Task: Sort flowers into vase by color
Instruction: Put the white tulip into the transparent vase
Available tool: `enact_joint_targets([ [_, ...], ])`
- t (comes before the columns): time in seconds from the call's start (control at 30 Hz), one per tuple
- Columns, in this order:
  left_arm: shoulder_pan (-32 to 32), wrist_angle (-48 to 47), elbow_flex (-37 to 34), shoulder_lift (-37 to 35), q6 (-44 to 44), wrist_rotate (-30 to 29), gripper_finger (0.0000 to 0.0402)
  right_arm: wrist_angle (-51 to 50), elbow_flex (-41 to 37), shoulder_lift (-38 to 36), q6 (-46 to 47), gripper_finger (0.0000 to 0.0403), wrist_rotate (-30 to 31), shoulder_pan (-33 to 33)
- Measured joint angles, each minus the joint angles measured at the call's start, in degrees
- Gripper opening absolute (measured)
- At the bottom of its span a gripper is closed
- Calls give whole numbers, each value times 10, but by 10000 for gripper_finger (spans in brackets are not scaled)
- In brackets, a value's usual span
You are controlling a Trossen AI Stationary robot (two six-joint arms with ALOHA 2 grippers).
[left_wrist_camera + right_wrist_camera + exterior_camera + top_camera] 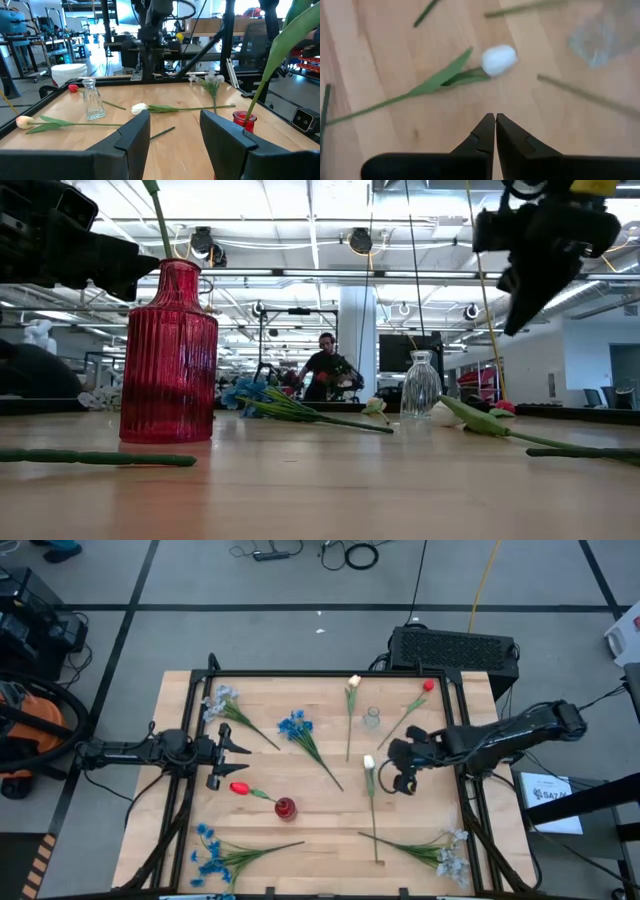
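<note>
Next, my right gripper turns its shut fingers, opens them and grabs the tulip's stem [478, 73] just below the tulip's bloom, because the white tulip [451, 79] lies crosswise to those fingers.
A red ribbed vase [285, 807] [168, 355] holds one red tulip [238, 788], whose stem sticks into the vase mouth and leans toward my left gripper [228, 747] [172, 132]. That gripper is open and level above the table's left side. My right gripper [402, 772] [495, 121] is shut and hovers just right of a white tulip [368, 762] [499, 59] lying flat. A clear glass vase [372, 718] [91, 100] stands empty at the centre back. A cream tulip [353, 682], another red tulip [428, 686] and a blue cluster [293, 725] lie on the wood.
A pale spray [220, 700] lies at the far left, a blue cluster [205, 855] at the near left and another pale spray [450, 855] at the near right. A black frame rail [330, 673] borders the table. Bare wood shows in the middle between the vases.
</note>
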Motion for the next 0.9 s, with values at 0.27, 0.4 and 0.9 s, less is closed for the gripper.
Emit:
enact_joint_targets([
  [0.27, 0, 0, 0, 0, 0, 0, 180, 15, -42, -19, 200, 8, 7, 0],
  [0.4, 0, 0, 0, 0, 0, 0, 180, 18, -42, -3, 259, 8, 35, 0],
  [0.9, 0, 2, 0, 0, 0, 0, 180, 168, -42, 100, 474, 9, 36, -9],
])
